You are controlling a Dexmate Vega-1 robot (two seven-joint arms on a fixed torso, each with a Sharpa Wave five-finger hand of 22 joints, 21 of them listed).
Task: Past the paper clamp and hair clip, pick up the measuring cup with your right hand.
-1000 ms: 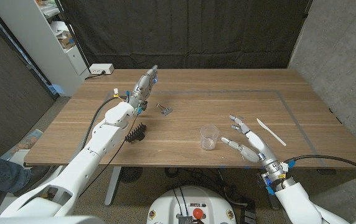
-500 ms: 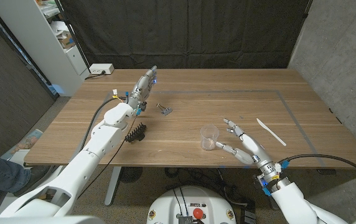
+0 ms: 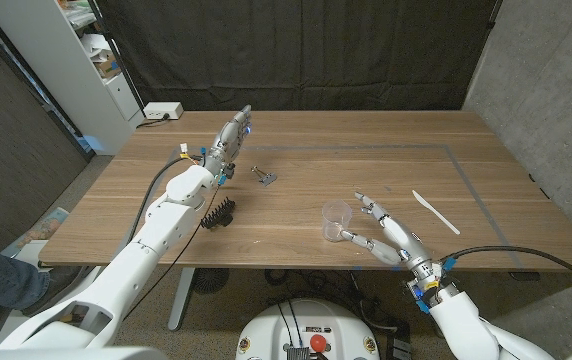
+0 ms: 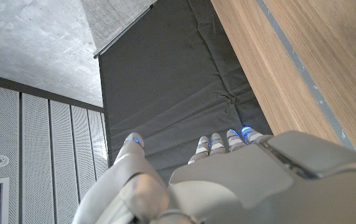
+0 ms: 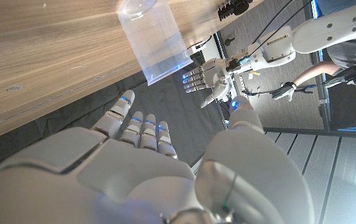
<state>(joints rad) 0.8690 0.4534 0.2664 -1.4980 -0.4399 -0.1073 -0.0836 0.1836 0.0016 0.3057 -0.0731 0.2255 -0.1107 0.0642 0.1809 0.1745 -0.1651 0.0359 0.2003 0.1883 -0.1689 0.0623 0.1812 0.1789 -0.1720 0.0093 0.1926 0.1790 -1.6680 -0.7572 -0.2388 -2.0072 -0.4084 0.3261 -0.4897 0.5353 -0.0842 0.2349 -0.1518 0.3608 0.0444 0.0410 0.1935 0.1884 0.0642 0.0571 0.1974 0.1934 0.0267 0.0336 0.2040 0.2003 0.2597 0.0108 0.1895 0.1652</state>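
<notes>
The measuring cup shows the wood evenly through its clear sides, so it should be empty and come up easily when I lift it.
A clear plastic measuring cup stands upright near the table's front edge, also seen as the clear cup in the right wrist view. My right hand is just to its right, fingers spread and empty, fingertips close to the cup but apart from it. A black hair clip lies at front left and a metal paper clamp behind it. My left hand is raised over the table's left side with straight fingers, holding nothing; in its own wrist view the left hand points at the dark curtain.
A white flat stick lies to the right of my right hand. A white box sits at the table's back left corner, beside a shelf. A person shows in the right wrist view.
My right hand has moved left and toward the table's front, closing in on the measuring cup. The left arm and the objects have stayed put.
</notes>
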